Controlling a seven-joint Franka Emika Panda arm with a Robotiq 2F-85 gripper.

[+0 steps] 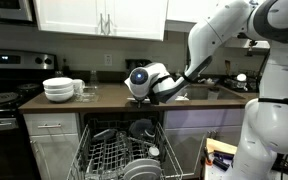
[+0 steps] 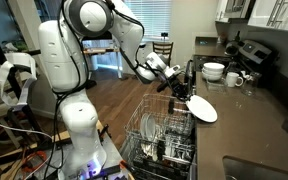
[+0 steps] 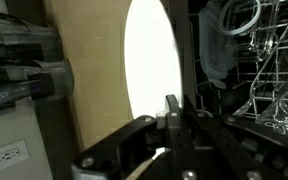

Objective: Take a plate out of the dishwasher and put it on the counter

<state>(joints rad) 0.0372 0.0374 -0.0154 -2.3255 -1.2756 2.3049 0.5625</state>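
The plate is hanging over a clear part of the counter, so the robot's gripper should continue to bring it in from the counter's front edge until the counter holds it up, then let go.
My gripper is shut on the rim of the plate, a round pale plate held in the air above the counter, beside the open dishwasher. In the wrist view the plate glows white, with my fingers pinching its lower edge. In an exterior view my gripper hovers at the front edge of the brown counter, over the dishwasher's wire racks. From this side the plate is hidden behind the wrist. The counter runs along the right.
Stacked white bowls and a mug stand on the counter. A black stove is beyond them. A sink lies on the other side. Dishes fill the racks.
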